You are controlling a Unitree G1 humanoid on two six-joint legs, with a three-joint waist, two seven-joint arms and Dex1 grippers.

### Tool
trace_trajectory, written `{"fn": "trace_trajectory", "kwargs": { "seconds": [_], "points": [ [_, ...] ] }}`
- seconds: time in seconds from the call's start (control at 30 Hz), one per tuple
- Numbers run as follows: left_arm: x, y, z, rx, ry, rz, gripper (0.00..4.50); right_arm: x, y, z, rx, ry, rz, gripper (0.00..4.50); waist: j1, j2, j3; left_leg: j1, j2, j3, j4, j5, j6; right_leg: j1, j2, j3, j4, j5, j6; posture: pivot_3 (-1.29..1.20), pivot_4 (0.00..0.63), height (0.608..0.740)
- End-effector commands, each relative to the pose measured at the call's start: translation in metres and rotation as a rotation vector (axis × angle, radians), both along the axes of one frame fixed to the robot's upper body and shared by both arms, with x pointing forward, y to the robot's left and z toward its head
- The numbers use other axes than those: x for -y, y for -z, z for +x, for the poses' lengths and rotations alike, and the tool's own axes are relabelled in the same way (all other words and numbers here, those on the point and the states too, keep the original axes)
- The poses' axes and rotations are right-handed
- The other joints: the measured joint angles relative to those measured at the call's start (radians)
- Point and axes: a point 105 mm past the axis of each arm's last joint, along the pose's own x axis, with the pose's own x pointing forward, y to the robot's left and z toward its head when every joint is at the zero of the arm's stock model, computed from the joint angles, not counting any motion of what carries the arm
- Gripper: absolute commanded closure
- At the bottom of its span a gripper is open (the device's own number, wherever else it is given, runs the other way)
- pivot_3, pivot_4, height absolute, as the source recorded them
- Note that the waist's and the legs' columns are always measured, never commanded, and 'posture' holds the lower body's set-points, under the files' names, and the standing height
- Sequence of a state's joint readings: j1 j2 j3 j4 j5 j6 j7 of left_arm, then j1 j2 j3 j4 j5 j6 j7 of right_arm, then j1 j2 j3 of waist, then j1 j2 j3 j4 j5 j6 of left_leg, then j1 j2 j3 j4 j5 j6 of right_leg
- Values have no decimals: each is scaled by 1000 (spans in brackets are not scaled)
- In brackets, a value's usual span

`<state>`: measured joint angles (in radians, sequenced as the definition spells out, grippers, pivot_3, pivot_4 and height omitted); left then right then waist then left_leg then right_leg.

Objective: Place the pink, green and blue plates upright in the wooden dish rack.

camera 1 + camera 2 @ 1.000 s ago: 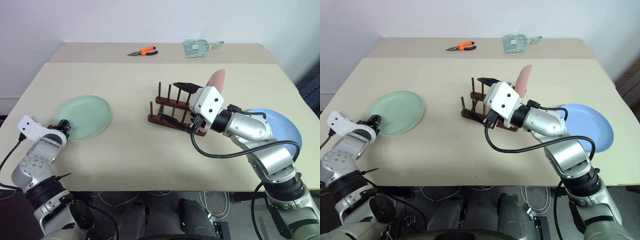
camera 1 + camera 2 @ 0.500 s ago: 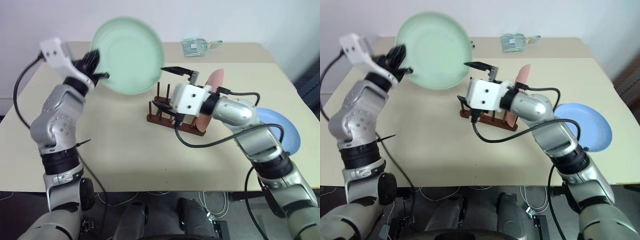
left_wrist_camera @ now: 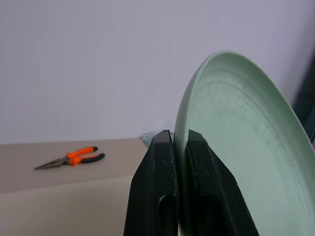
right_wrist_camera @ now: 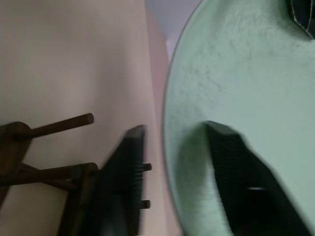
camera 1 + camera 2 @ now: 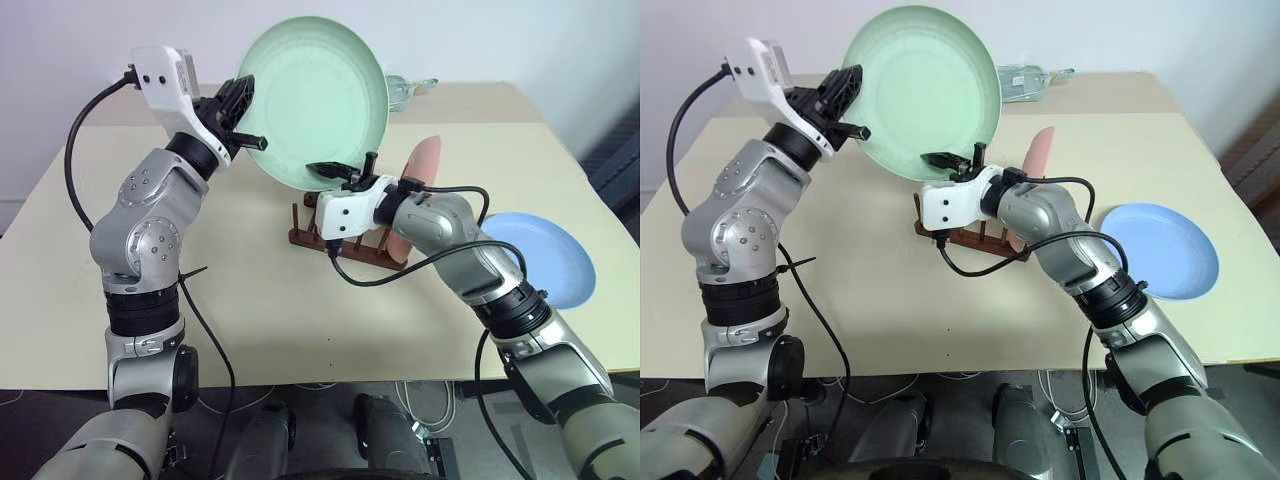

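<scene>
Next, my right gripper takes hold of the plate's lower rim and turns the plate in line, because my left gripper is holding the green plate broadside to the rack's slots.
My left gripper is shut on the left rim of the mint green plate and holds it upright in the air above the wooden dish rack. In the left wrist view its two fingers pinch that rim. My right gripper straddles the plate's lower rim, one finger on each side, with a gap still showing at one finger. The pink plate stands upright at the rack's right end. The blue plate lies flat on the table to the right.
Orange-handled pliers and a clear packet lie on the far table behind the rack. The beige table has bare room on the left and in front of the rack.
My left gripper has lifted the green plate off the table's left side and carried it up and right, over the rack. My right gripper has rolled and narrowed around the plate's lower rim.
</scene>
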<state>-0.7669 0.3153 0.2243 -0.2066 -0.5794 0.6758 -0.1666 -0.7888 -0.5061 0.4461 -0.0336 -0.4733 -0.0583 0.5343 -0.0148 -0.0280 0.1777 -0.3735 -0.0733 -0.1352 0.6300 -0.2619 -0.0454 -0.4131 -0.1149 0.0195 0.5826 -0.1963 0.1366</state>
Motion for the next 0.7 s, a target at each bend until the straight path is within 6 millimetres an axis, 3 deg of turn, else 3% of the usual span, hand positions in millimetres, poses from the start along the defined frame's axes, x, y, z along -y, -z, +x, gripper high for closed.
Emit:
{"fn": "trace_trajectory", "kwargs": {
  "seconds": [0.03,0.13,0.27,0.43,0.5,0.57,0.7],
  "points": [
    [4,-23,-14,75,67,-58,4153,-3,-19,0,90,2,15,4479,-1,0,0,0,0,0,0,0,0,0,0,0,0,0,0,0,150,740],
    [-6,-36,-17,102,87,-200,3023,-4,-24,-2,123,-5,27,4500,0,0,0,0,0,0,0,0,0,0,0,0,0,0,0,0,150,740],
    [-45,-58,-15,167,-8,-412,1007,-6,-42,-9,171,-34,119,4500,2,-2,1,-1,0,-1,1,0,0,0,0,0,0,0,0,0,150,740],
    [-85,-46,-7,200,-233,-314,1007,5,-73,-22,95,-89,399,4500,-1,-1,1,1,0,0,-1,2,-3,0,1,0,0,0,0,0,150,740],
    [-100,-23,-1,171,-326,-182,1007,16,-93,-32,-45,-153,631,4500,-1,-1,0,1,0,-1,-1,2,-3,0,1,1,0,0,0,0,150,740],
    [-102,2,6,125,-354,-59,1007,26,-104,-42,-203,-223,821,4500,0,0,1,1,1,-1,-1,1,-1,0,1,1,0,0,0,0,150,740],
    [-81,54,13,24,-297,102,1007,42,-113,-63,-523,-336,1158,4500,11,0,1,0,0,-4,-1,0,0,1,1,0,0,1,-1,0,150,740]
  ]
}}
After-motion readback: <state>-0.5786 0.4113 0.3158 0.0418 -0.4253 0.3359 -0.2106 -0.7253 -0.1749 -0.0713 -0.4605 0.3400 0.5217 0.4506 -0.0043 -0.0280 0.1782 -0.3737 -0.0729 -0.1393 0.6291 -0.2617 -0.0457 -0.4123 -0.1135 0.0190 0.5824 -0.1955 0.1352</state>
